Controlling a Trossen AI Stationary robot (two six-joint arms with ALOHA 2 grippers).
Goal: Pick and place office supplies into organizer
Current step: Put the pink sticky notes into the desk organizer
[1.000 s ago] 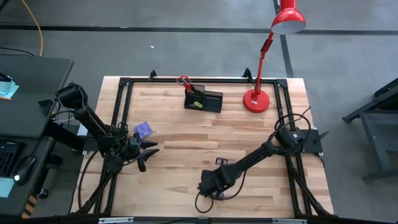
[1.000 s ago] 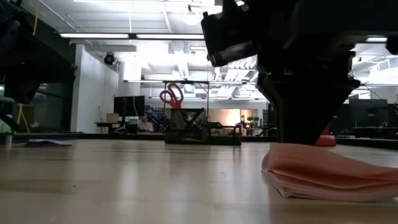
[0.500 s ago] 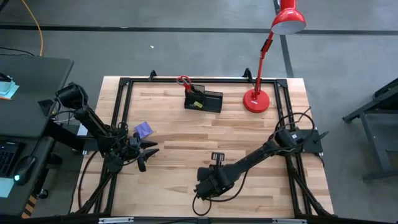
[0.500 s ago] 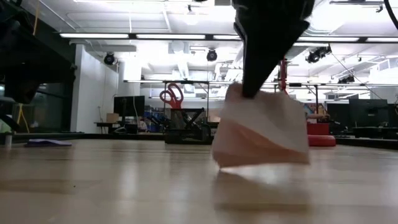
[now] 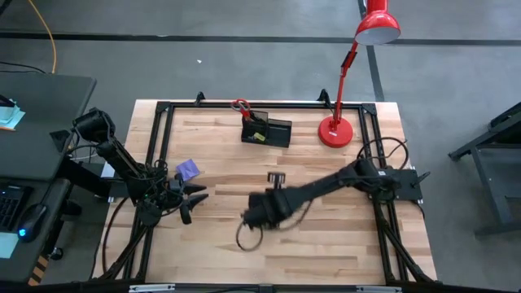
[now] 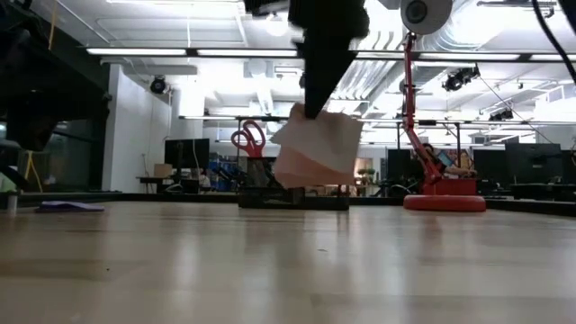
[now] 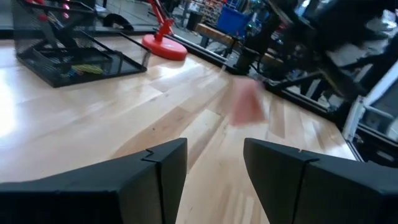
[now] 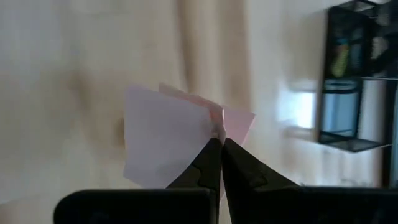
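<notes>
I should keep moving my right gripper to the organizer's lamp-side section (image 5: 279,133) and let go of the pink note pad (image 6: 315,151) inside it, because the note pad hangs clear of the table and the section is empty.
A pink square note pad (image 6: 317,149) hangs over the middle of the table, below my right gripper (image 6: 315,106), which is shut on it; in the high view the gripper (image 5: 254,213) hides the pad. The black organizer (image 5: 267,131) stands near the far edge with red-handled scissors (image 5: 239,106) upright in its cup section. A purple note pad (image 5: 188,169) lies flat at the left. Just nearer than that pad my left gripper (image 5: 196,199) waits, open and holding nothing (image 7: 214,167). My right gripper pinches the pink pad between its two fingertips along one edge (image 8: 217,129). The fingers slant down from above. Several sheets fan apart below the pinch. The pad hangs tilted under the fingers, its lower edge (image 6: 301,183) clear of the table.
A red desk lamp stands on its round base (image 5: 335,132) at the far right, its arm and shade reaching past the far edge. A black metal frame (image 5: 163,110) runs along the table's edges. Bare wood lies between my right gripper and the organizer.
My right gripper has risen and gone toward the far edge and a little left, toward the organizer, tipping less steeply down. The pink pad, flat on the table a second ago, has been lifted by one edge and now hangs clear.
</notes>
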